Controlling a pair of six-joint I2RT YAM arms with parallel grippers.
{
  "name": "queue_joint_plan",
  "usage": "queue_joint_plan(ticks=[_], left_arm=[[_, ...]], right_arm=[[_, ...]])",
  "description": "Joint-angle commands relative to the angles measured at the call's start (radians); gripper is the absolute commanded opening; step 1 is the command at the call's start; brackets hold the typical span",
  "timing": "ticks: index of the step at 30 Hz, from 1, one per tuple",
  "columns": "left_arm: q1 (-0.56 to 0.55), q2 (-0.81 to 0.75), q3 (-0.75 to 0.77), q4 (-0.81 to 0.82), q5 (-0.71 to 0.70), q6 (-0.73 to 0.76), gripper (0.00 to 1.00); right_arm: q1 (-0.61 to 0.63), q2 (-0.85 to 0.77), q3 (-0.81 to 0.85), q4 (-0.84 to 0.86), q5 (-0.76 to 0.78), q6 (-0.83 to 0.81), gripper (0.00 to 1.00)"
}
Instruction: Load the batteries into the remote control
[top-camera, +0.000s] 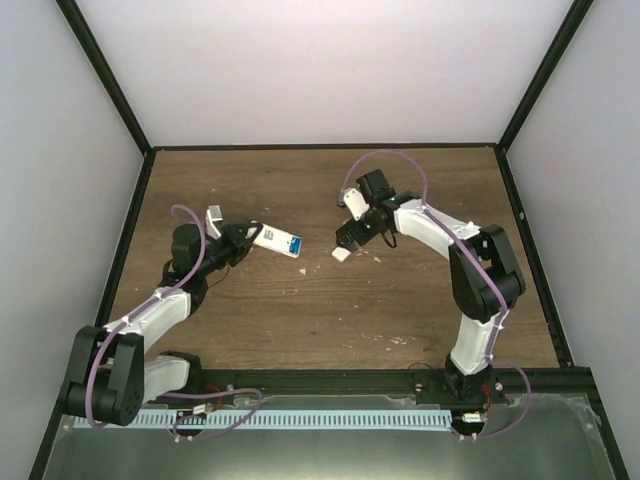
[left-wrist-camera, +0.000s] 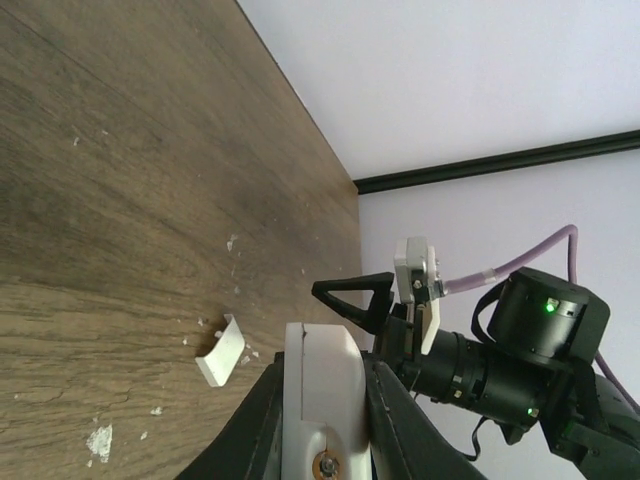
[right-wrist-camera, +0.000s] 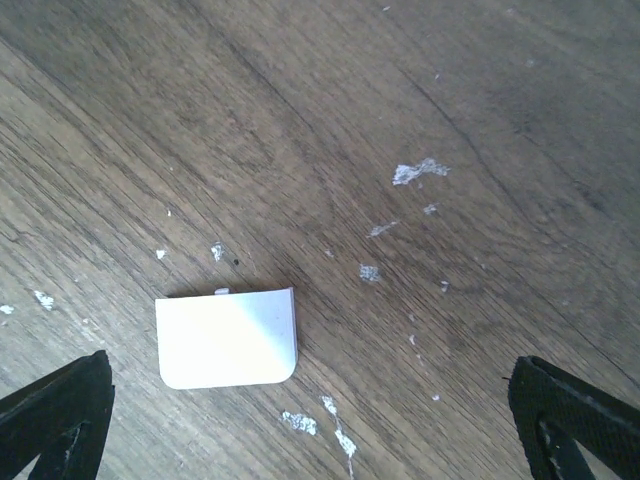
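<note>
The cover's tab (right-wrist-camera: 222, 291) points forward and the white cover's short ends (right-wrist-camera: 293, 336) face my right gripper's open fingers, so I should keep lowering until they straddle both ends, then close.
My left gripper (top-camera: 247, 238) is shut on the white remote control (top-camera: 272, 238), held off the table and pointing right. Blue of the batteries (top-camera: 297, 243) shows at its free end. In the left wrist view the remote control (left-wrist-camera: 322, 370) fills the gap between the black fingers (left-wrist-camera: 265, 420); the batteries are hidden there. A small white cover piece (top-camera: 341, 254) lies flat on the wood. My right gripper (top-camera: 344, 240) hangs just above it, open. In the right wrist view the cover (right-wrist-camera: 227, 340) lies between the widely spread fingertips (right-wrist-camera: 55, 420), touched by neither.
The wooden table (top-camera: 330, 310) is speckled with white flecks (right-wrist-camera: 420, 172). Black frame posts and pale walls (top-camera: 320, 60) close in the back and sides. The right arm's wrist (left-wrist-camera: 500, 360) shows close behind the remote in the left wrist view.
</note>
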Motion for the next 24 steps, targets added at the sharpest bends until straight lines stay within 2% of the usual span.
queue_joint_plan(ticks=[1, 8, 14, 24], left_arm=[[0.006, 0.010, 0.016, 0.011, 0.037, 0.042, 0.00], [0.005, 0.021, 0.029, -0.040, 0.052, 0.083, 0.00], [0.005, 0.081, 0.037, -0.047, 0.101, 0.078, 0.00], [0.005, 0.122, 0.067, -0.136, 0.114, 0.103, 0.00]], right_arm=[[0.023, 0.039, -0.003, 0.032, -0.012, -0.046, 1.00], [0.055, 0.096, 0.008, 0.014, -0.050, -0.062, 1.00], [0.084, 0.135, 0.017, -0.010, -0.015, -0.071, 0.99], [0.097, 0.171, 0.013, -0.042, 0.021, -0.079, 0.83]])
